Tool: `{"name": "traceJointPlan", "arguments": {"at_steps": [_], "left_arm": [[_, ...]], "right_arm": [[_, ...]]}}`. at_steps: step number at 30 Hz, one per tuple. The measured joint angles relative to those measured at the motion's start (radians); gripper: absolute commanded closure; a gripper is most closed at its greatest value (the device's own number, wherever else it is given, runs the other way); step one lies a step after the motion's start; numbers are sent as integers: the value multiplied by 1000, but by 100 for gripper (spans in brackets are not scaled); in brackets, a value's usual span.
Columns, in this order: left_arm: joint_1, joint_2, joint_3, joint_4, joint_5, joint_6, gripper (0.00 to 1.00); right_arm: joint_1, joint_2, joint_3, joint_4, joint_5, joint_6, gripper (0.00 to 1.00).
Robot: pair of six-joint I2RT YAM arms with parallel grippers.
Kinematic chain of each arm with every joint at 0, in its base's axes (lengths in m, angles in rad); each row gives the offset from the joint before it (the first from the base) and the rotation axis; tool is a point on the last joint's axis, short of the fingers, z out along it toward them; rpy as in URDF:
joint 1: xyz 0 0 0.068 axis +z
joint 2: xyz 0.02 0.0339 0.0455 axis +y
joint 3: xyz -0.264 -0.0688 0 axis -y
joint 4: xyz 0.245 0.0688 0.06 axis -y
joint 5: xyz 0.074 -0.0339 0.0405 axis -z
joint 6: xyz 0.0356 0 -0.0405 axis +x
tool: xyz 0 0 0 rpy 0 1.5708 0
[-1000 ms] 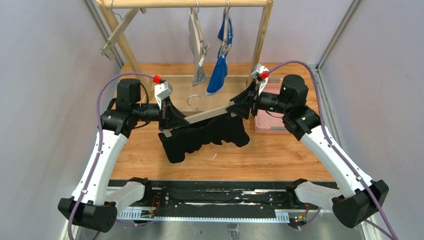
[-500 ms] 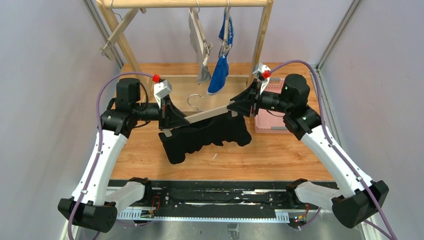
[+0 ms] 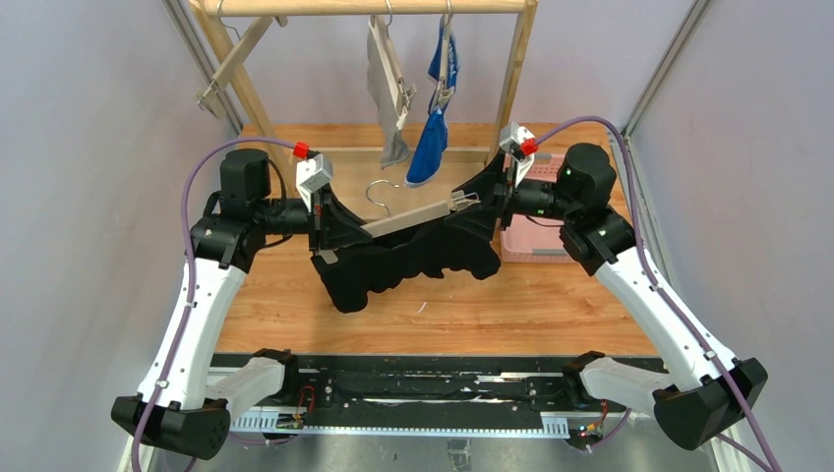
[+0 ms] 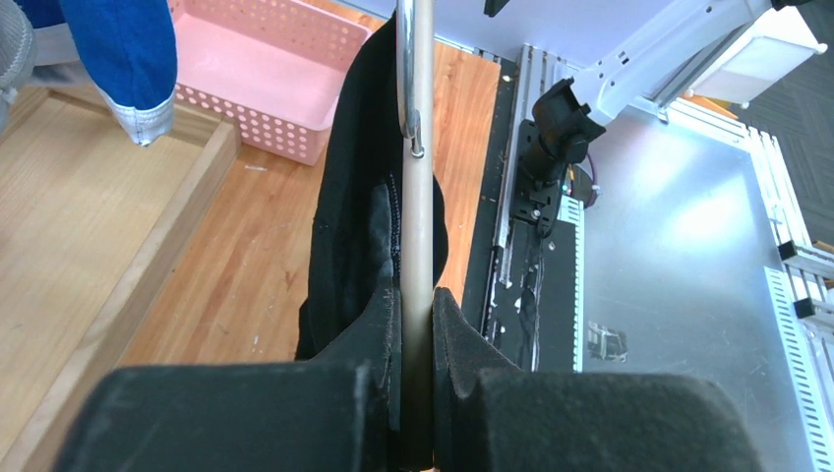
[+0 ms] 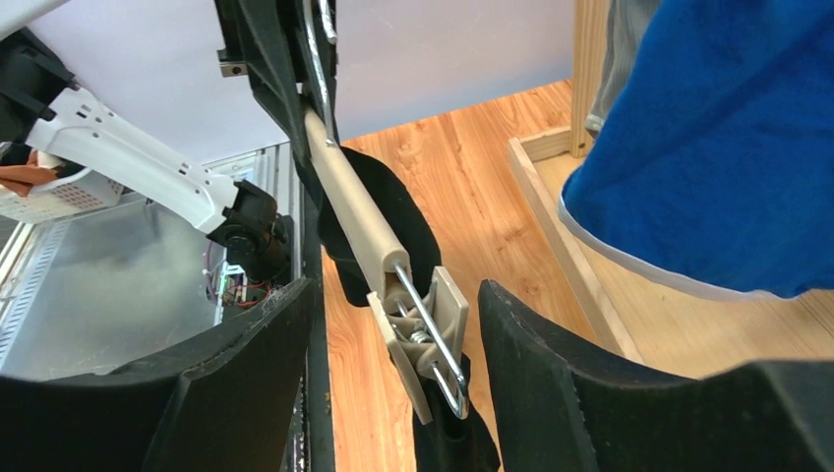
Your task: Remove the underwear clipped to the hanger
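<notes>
The hanger keeps my left gripper busy holding it beside the near clip (image 3: pixel 327 256), so my right gripper should take the bar (image 3: pixel 418 216) to free my left gripper to open that clip.
A beige clip hanger (image 3: pixel 408 218) is held level above the table, with the black underwear (image 3: pixel 413 261) hanging from it. My left gripper (image 3: pixel 339 231) is shut on the hanger's left end; the left wrist view shows the bar (image 4: pixel 421 197) pinched between the fingers, black underwear (image 4: pixel 354 197) beside it. My right gripper (image 3: pixel 482 197) is open around the right-end clip (image 5: pixel 428 339), both fingers apart from it. The clip still holds black cloth (image 5: pixel 452 442). The grey underwear (image 3: pixel 388 79) and the blue underwear (image 3: pixel 431 147) hang clipped on the rack behind.
A wooden rack (image 3: pixel 364 6) stands at the back with a wooden base frame (image 3: pixel 393 152). A pink basket (image 3: pixel 526 246) sits on the table under my right arm, also in the left wrist view (image 4: pixel 266 69). The blue underwear hangs near my right wrist (image 5: pixel 718 147).
My right gripper has drawn back a little to the right, so the clip end now shows. The left gripper and hanger have shifted slightly up.
</notes>
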Motion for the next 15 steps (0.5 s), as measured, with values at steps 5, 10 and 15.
{"name": "traceJointPlan", "arguments": {"at_steps": [5,10,15], "left_arm": [[0,0,0,0,2,7,100],[0,0,0,5,12,4,100],[0,0,0,43,27,-23,100]], "right_arm": [[-1,11,6,51,-45,41,42],[-2,35,17,79,-79,70,59],[-2,63,22,103,-111,94,91]]}}
